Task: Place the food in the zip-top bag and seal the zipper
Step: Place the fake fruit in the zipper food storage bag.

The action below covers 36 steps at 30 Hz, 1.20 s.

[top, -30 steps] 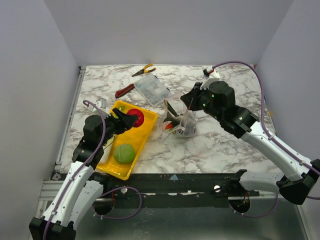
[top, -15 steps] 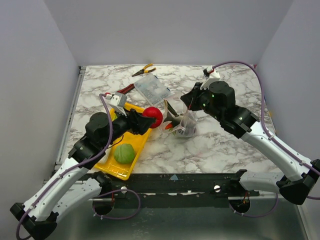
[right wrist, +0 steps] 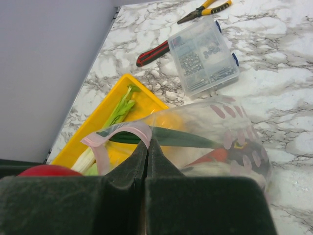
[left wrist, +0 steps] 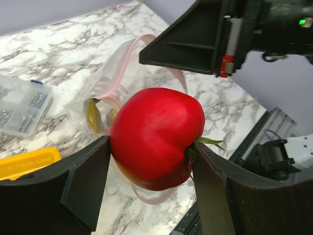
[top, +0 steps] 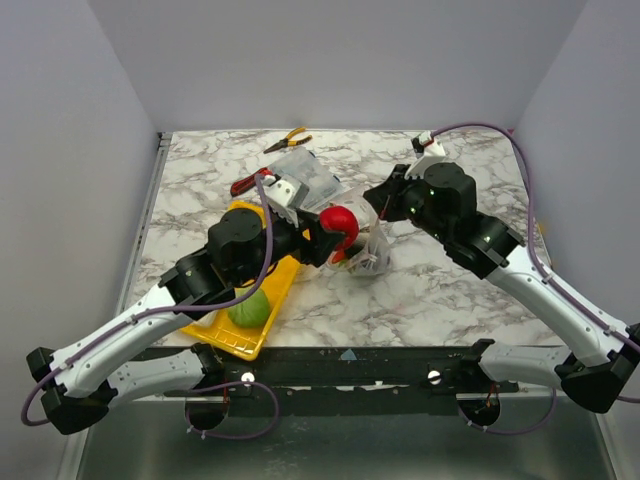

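Note:
The pink zipper is wide open below the red tomato (top: 340,225), so the robot's left gripper should go on lowering the tomato into the bag's opening (left wrist: 139,78) and let go of it there.
My left gripper (top: 338,226) (left wrist: 149,169) is shut on the red tomato (top: 341,219) (left wrist: 156,137) and holds it in the air right over the mouth of the zip-top bag (top: 366,256) (left wrist: 110,93). My right gripper (top: 378,214) (right wrist: 148,144) is shut on the pink zipper (right wrist: 122,131) (left wrist: 124,61) and holds the mouth up. A long dark green piece (right wrist: 188,138) and an orange-red piece (right wrist: 215,155) lie inside the bag. The green cabbage (top: 248,308) and a leek (right wrist: 117,110) rest in the yellow tray (top: 232,341) (right wrist: 138,95).
A rigid clear box (top: 305,172) (right wrist: 203,56) lies behind the bag. A red utility knife (top: 246,183) (right wrist: 154,53) and yellow-handled pliers (top: 287,140) (right wrist: 205,10) lie near the back of the marble table (top: 440,290). Walls close in on left, right and rear.
My left arm has lifted the tomato out of the yellow tray and carried it right to the bag's mouth. The right gripper has stayed on the zipper.

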Each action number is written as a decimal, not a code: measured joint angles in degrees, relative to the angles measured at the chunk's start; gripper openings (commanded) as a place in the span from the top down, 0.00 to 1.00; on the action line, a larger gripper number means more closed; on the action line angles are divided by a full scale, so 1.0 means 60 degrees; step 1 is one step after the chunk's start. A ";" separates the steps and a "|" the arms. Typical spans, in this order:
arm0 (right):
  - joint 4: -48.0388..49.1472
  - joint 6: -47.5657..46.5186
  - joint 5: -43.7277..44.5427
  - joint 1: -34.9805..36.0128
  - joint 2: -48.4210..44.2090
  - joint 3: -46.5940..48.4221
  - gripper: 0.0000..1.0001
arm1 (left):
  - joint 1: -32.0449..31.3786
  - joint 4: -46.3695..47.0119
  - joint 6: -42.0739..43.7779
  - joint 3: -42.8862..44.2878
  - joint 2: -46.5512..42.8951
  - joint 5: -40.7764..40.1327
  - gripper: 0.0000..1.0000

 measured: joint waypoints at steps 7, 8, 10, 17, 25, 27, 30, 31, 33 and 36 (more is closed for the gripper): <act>0.0000 0.0175 -0.0277 0.0000 -0.0237 0.0000 0.99 | -0.0066 -0.0849 0.0124 0.1031 0.1206 -0.0867 0.59; 0.0007 0.0193 -0.0335 0.0000 -0.0273 0.0000 0.99 | -0.0080 -0.0962 0.0142 0.1202 0.1351 -0.0976 0.59; 0.0025 0.0240 -0.0463 0.0000 -0.0317 0.0000 0.99 | -0.0113 -0.1118 0.0164 0.1417 0.1530 -0.1118 0.58; 0.0033 0.0415 -0.0820 0.0000 -0.0346 0.0000 0.99 | -0.0189 -0.1552 0.0251 0.1719 0.1836 -0.1475 0.55; 0.0069 0.0506 -0.1144 0.0000 -0.0346 0.0000 0.99 | -0.0233 -0.1931 0.0357 0.2087 0.2390 -0.1679 0.30; 0.0098 0.0521 -0.1191 0.0000 -0.0346 0.0000 0.99 | -0.0233 -0.2018 0.0372 0.2324 0.2619 -0.1752 0.23; 0.0106 0.0525 -0.1206 0.0000 -0.0342 0.0000 0.99 | -0.0229 -0.2302 0.0321 0.2841 0.2998 -0.1916 0.01; 0.0106 0.0525 -0.1206 0.0000 -0.0342 0.0004 0.99 | -0.0233 -0.2412 0.0284 0.3024 0.3104 -0.1974 0.01; 0.0106 0.0521 -0.1209 0.0000 -0.0342 0.0004 0.99 | -0.0233 -0.2510 0.0171 0.3253 0.3191 -0.2047 0.01; 0.0106 0.0521 -0.1206 0.0000 -0.0342 0.0004 0.99 | -0.0229 -0.2550 0.0040 0.3326 0.3111 -0.2055 0.01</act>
